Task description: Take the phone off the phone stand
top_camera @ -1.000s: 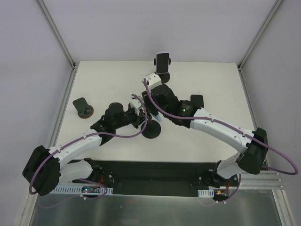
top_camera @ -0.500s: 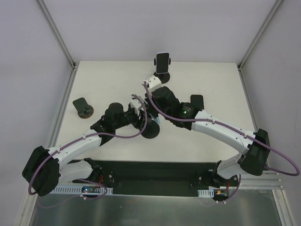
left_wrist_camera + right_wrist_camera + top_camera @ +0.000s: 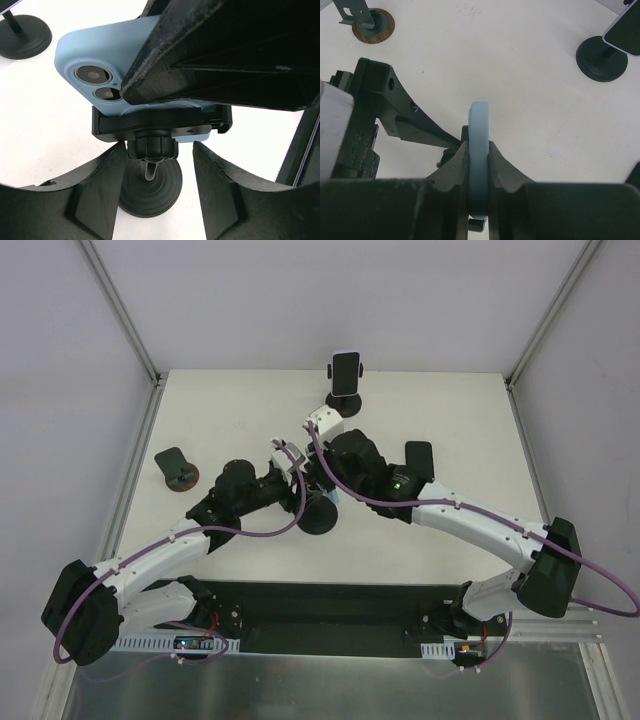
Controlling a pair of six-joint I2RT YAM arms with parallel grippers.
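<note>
My left gripper should pinch the neck (image 3: 152,148) of the stand before my right gripper tilts the phone. My left gripper is open around the stand's neck now, while the clamp holds the phone (image 3: 111,127).
A phone in a light blue case (image 3: 100,55) sits in the black clamp of the phone stand (image 3: 160,125). The stand's round base (image 3: 318,517) rests mid-table. My right gripper (image 3: 479,150) is shut on the phone (image 3: 480,125), one finger on each flat face, seen edge-on. My left gripper (image 3: 159,165) is open, its fingers (image 3: 100,195) either side of the stand's neck below the clamp, not touching it. From above, both grippers meet over the stand, left (image 3: 298,485) and right (image 3: 326,483), and hide most of the phone.
A second phone on a black stand (image 3: 346,375) stands at the table's back; its base (image 3: 601,59) also shows in the right wrist view. An empty stand with a brown base (image 3: 176,470) sits at the left. A flat black slab, much like a phone, lies to the right.
My right gripper has closed onto the phone. My left gripper, shut a second ago, has opened around the stand's neck. Both arms shifted slightly.
</note>
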